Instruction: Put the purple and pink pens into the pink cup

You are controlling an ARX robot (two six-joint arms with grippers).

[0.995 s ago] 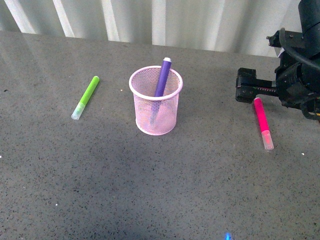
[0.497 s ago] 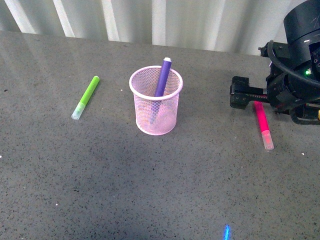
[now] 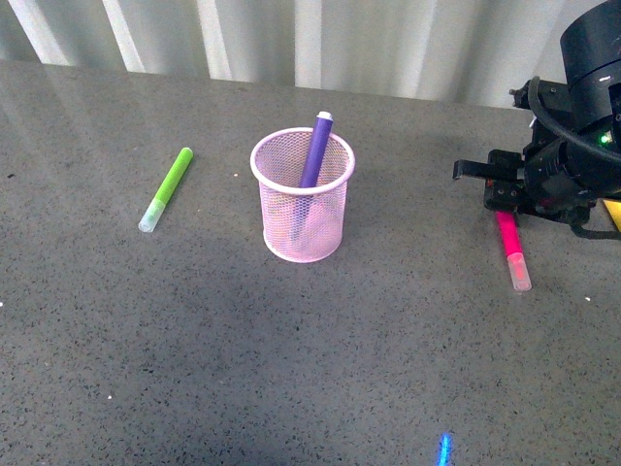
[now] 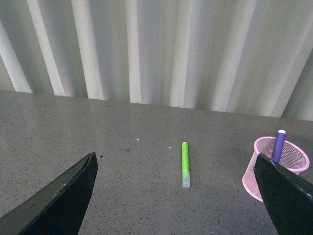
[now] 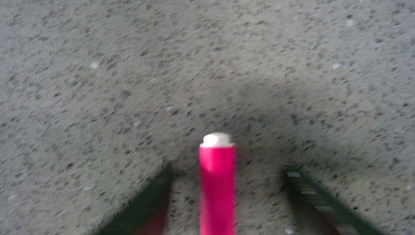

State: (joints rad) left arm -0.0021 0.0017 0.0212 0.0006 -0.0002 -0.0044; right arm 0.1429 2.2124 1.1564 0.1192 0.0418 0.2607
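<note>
The purple pen (image 4: 278, 146) leans with open space (image 4: 292, 155) beside it, so it should slide aside along the pink cup's rim when I lower the pink pen in.
The pink cup (image 3: 302, 199), a mesh cylinder, stands mid-table with the purple pen (image 3: 315, 148) leaning upright inside it; both also show in the left wrist view as the cup (image 4: 281, 167) and the purple pen (image 4: 278, 145). The pink pen (image 3: 511, 250) lies flat at the right, clear cap toward me. My right gripper (image 3: 499, 192) is closing, low over the pen's far end. In the right wrist view the pink pen (image 5: 217, 186) lies between the two spread fingers, untouched. My left gripper (image 4: 181, 196) is open and empty, out of the front view.
A lime-green marker (image 3: 166, 188) lies on the grey table left of the cup, also seen as the green marker (image 4: 185, 164) in the left wrist view. A yellow object (image 3: 613, 215) peeks out at the right edge. A corrugated white wall runs behind the table.
My right gripper turned and came down over the pink pen's far end, its fingers now astride it. The cup, purple pen and green marker stayed still.
</note>
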